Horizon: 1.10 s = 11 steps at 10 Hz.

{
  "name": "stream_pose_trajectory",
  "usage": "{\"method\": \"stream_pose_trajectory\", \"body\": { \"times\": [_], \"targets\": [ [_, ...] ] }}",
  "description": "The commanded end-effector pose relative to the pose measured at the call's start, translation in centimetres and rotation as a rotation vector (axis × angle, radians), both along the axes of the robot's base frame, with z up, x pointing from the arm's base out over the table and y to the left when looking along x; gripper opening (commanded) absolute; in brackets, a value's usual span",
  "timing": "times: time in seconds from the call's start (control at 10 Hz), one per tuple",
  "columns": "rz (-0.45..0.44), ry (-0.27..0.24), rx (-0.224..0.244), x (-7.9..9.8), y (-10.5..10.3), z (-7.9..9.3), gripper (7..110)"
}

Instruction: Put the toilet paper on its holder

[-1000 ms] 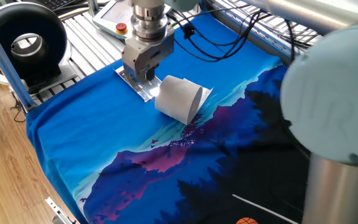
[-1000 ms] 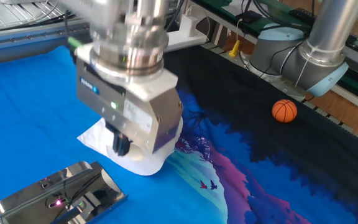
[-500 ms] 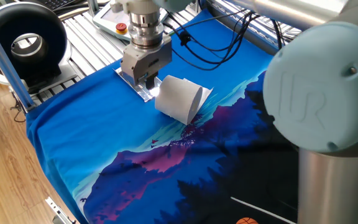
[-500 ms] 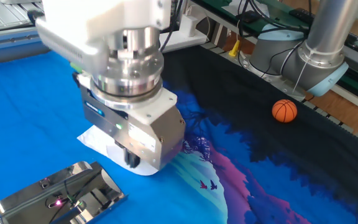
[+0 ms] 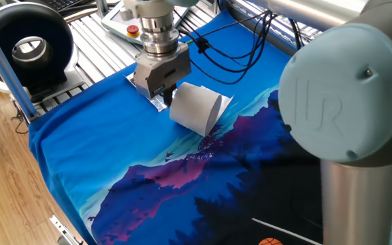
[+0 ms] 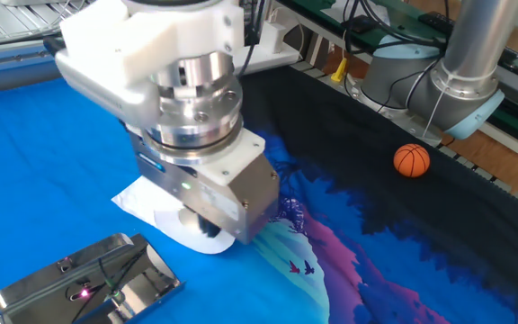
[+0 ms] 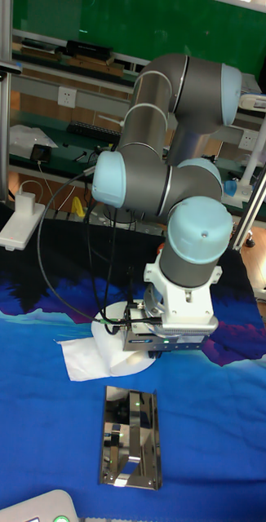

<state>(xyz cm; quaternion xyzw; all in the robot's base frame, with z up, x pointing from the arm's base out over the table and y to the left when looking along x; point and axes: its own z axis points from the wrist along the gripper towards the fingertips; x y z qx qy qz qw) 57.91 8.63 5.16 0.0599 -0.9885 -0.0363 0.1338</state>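
My gripper will turn the toilet paper [image 5: 195, 109] and only a short loose sheet end [image 5: 226, 104] sticks out from under it, so that end will swing round along with the toilet paper.
The toilet paper [image 5: 196, 109] lies on its side on the blue cloth, a loose sheet end [image 6: 142, 200] trailing from it. In the tall view the toilet paper [image 7: 108, 351] is half hidden behind my wrist. The holder [image 6: 88, 283], a shiny silver plate, lies flat beside the roll; it shows as holder [image 7: 131, 436] in front of the roll and only as an edge of holder [image 5: 156, 103] under my hand. My gripper [image 5: 166, 94] hangs low between holder and roll, right at the roll's end, gripper [image 6: 203, 227] closed with nothing between its fingers.
A white pendant with a red button [image 5: 132, 28] sits past the cloth's far edge. An orange ball [image 6: 412, 160] rests on the dark part of the cloth. A black round fan [image 5: 29, 47] stands off the table's corner. Cables [image 5: 230, 47] trail across the cloth.
My gripper has turned about its wrist and shifted slightly toward the roll's end. The roll and the holder lie where they were.
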Motion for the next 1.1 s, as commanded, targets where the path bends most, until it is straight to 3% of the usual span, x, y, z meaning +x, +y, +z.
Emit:
{"method": "stream_pose_trajectory", "body": {
  "times": [0.0,0.3,0.7,1.0],
  "targets": [
    [-0.027,0.073,-0.005,-2.1,1.1,0.1,7],
    [-0.035,0.1,-0.051,-3.1,0.9,-0.3,7],
    [-0.004,0.162,-0.043,-4.9,1.3,0.1,7],
    [-0.013,0.214,-0.066,-6.0,0.7,0.4,7]
  ]
}}
